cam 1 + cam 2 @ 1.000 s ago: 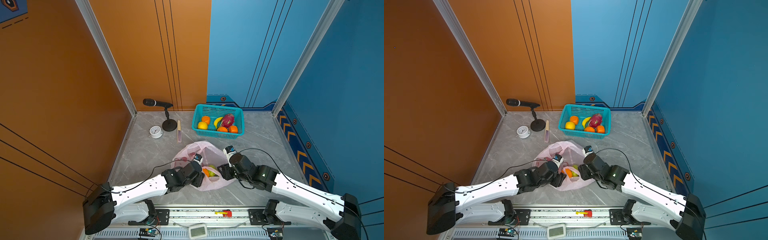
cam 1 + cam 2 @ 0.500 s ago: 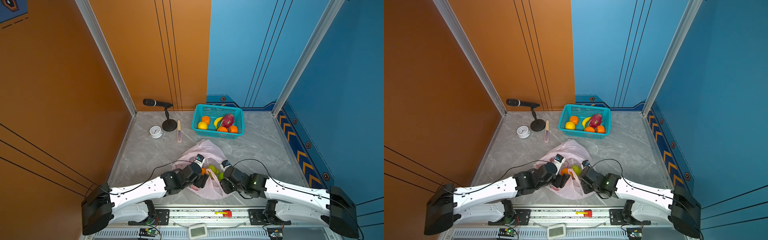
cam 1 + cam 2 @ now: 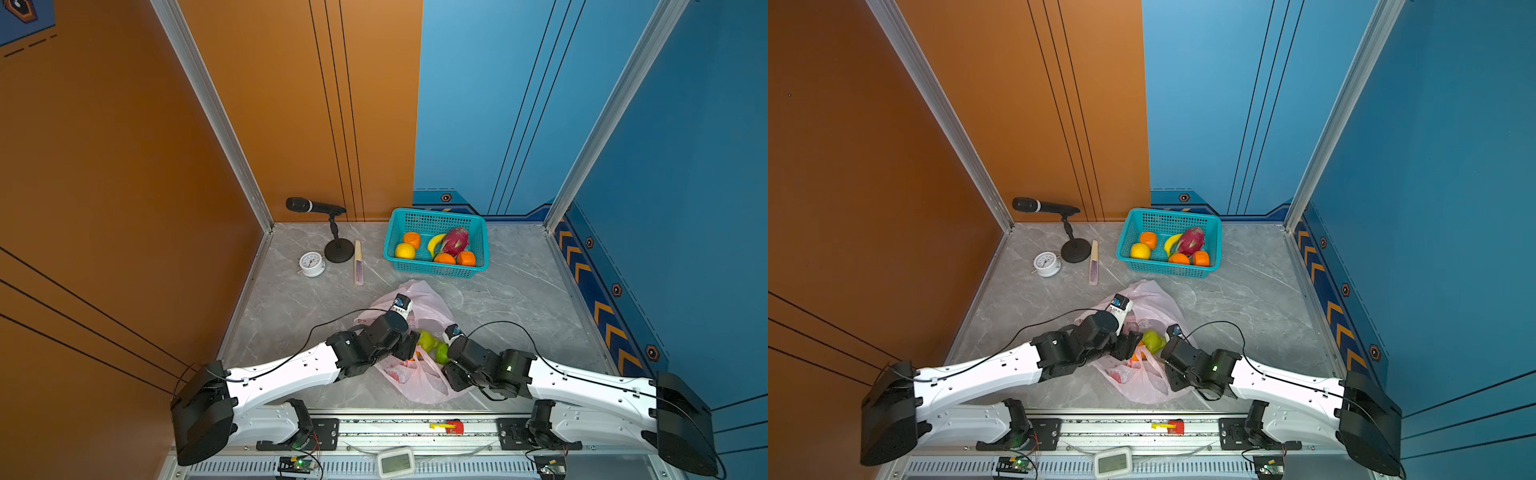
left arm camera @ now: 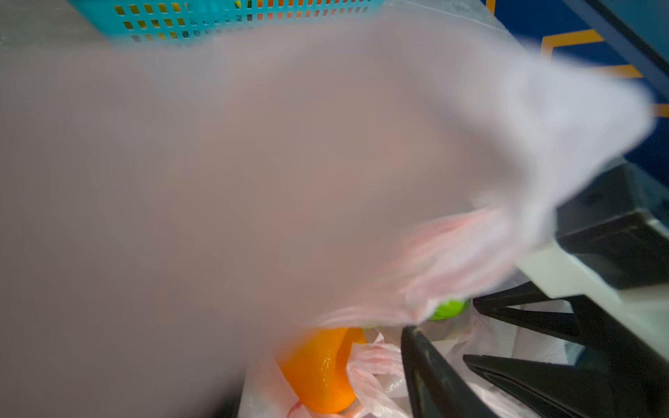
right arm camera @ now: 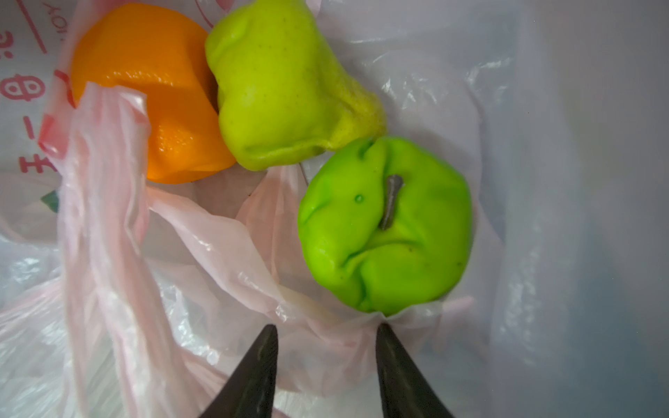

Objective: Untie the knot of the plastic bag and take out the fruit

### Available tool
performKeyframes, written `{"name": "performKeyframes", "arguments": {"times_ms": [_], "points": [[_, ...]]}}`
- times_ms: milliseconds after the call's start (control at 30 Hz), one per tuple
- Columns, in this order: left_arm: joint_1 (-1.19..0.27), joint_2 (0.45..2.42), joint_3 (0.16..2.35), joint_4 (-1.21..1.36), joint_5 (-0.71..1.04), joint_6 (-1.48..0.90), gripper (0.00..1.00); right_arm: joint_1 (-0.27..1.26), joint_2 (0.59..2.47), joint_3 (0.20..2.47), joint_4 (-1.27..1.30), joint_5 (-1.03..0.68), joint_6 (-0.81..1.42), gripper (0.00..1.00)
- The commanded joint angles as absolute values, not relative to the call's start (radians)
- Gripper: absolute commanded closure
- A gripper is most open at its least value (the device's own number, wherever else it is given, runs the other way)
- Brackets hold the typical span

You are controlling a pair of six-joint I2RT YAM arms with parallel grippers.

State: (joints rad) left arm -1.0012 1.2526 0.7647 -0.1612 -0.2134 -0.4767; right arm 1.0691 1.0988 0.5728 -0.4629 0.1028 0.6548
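The robot's right gripper is crowding the left gripper in the bag's opening [image 3: 1154, 339], so the right gripper should move back out before the left gripper grabs the orange [image 3: 1137, 353].
The pale-pink plastic bag [image 3: 424, 386] [image 3: 1142, 388] lies open near the table's front. The knot is out of view; a loose handle strip [image 5: 105, 217] drapes over an orange [image 5: 152, 90]. Beside the orange inside the bag lie a green pear [image 5: 282, 90] [image 3: 426, 338] and a round green fruit [image 5: 387, 224]. My right gripper [image 5: 325, 329] [image 3: 446, 365] is open, its tips on the bag film just short of the round green fruit. My left gripper [image 3: 411, 347] [image 3: 1131, 345] reaches into the mouth from the left. Blurred film covers much of its wrist view, leaving the orange [image 4: 318, 372], a bit of green fruit and my right gripper in sight below it.
A teal basket [image 3: 436, 214] at the back holds oranges, a yellow citrus, a banana and a dragon fruit [image 3: 455, 241]. Left of it stand a microphone on a stand [image 3: 316, 205], a small white clock [image 3: 311, 264] and a narrow stick [image 3: 358, 262]. Walls enclose three sides.
My right gripper has dropped and drawn towards the front, down into the bag by the round green fruit. The bag has stretched forward with it. My left gripper has shifted only slightly at the mouth.
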Motion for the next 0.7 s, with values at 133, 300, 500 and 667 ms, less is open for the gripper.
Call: {"name": "performKeyframes", "arguments": {"times_ms": [133, 300, 500, 667], "points": [[-0.989, 1.391, 0.848, -0.249, -0.198, -0.516, 0.41, 1.08, 1.062, 0.553, -0.495, 0.135, 0.666, 0.52], [-0.985, 1.444, 0.866, -0.297, -0.237, -0.565, 0.42, 1.082, 1.027, 0.534, -0.499, 0.141, 0.672, 0.51], [-0.972, 1.466, 0.847, -0.328, -0.219, -0.595, 0.43, 1.081, 0.981, 0.469, -0.479, 0.141, 0.687, 0.51], [-0.973, 1.473, 0.837, -0.327, -0.206, -0.592, 0.35, 1.082, 0.976, 0.44, -0.474, 0.139, 0.701, 0.51]]}}
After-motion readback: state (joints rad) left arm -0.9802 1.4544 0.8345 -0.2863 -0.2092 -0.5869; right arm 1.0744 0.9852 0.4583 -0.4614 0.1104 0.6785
